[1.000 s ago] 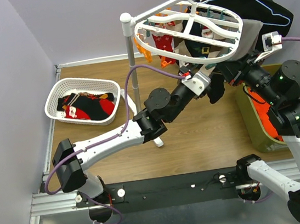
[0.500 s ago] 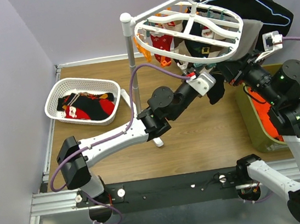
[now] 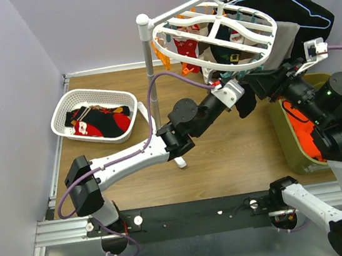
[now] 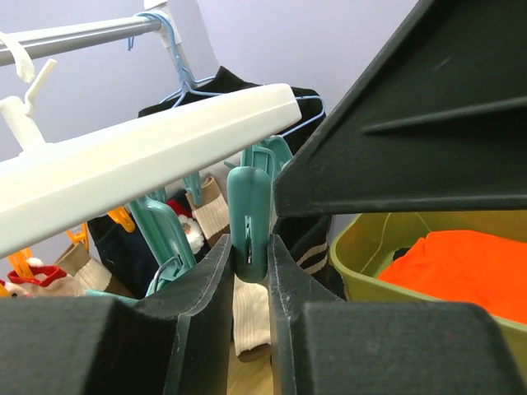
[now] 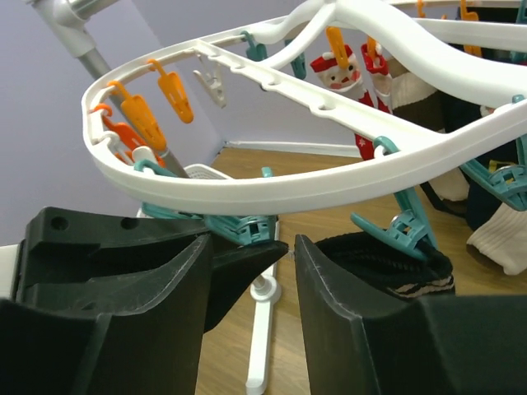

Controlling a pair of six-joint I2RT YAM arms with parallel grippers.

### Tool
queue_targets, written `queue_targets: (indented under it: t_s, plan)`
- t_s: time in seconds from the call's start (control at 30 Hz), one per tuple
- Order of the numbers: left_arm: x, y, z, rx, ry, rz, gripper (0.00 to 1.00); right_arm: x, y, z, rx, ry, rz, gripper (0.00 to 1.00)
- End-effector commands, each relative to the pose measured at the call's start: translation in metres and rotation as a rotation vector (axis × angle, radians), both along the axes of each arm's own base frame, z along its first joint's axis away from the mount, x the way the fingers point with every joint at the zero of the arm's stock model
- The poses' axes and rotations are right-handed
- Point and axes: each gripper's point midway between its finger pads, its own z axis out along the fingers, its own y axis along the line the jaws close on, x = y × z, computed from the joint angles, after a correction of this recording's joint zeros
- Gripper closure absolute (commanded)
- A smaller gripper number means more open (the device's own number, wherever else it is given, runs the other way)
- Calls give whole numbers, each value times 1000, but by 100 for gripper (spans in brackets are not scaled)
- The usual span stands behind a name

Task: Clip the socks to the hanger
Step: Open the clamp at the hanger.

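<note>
Next, my right gripper takes the teal clip (image 5: 249, 229) first, because my left gripper is closed on it. Then my left gripper can get a sock from the white basket (image 3: 100, 123).
The white oval hanger (image 3: 219, 36) hangs from the rail with teal and orange clips and several socks (image 3: 185, 47) pinned under it. My left gripper (image 3: 241, 83) is under its near rim (image 4: 148, 156), shut (image 4: 249, 247) on a teal clip (image 4: 249, 210). My right gripper (image 3: 267, 80) is just to the right, open (image 5: 254, 243), with the left finger and that clip (image 5: 243, 226) showing in its gap. A black sock (image 5: 387, 263) hangs free of its fingers, its cuff against another teal clip (image 5: 403, 234). More socks (image 3: 97, 119) lie in the basket.
The white lattice basket (image 3: 67, 104) sits at the back left. The stand's pole (image 3: 147, 49) rises behind the left arm. A green bin (image 3: 301, 155) with an orange cloth (image 3: 300, 130) stands at the right. A black garment (image 3: 297, 7) hangs on a blue wire hanger.
My right gripper has opened and drawn back a little to the right. My left gripper rose to the rim and closed on the teal clip.
</note>
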Motion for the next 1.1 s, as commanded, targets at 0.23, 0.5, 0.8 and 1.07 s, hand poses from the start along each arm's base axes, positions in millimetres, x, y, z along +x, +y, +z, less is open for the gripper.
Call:
queue_targets:
  t_s: [0.23,0.5,0.8,1.07]
  plan:
    - [-8,2,14,-50,19,-41,98,3,10,9,-16,-42,58,37]
    - [-9,2,12,-45,30,-49,98,15,11,13,-11,-60,48,36]
    - [-10,-4,3,-26,52,-66,98,20,10,16,-4,-73,34,51]
    - [-14,1,8,-42,62,-74,79,20,7,11,-10,-63,17,79]
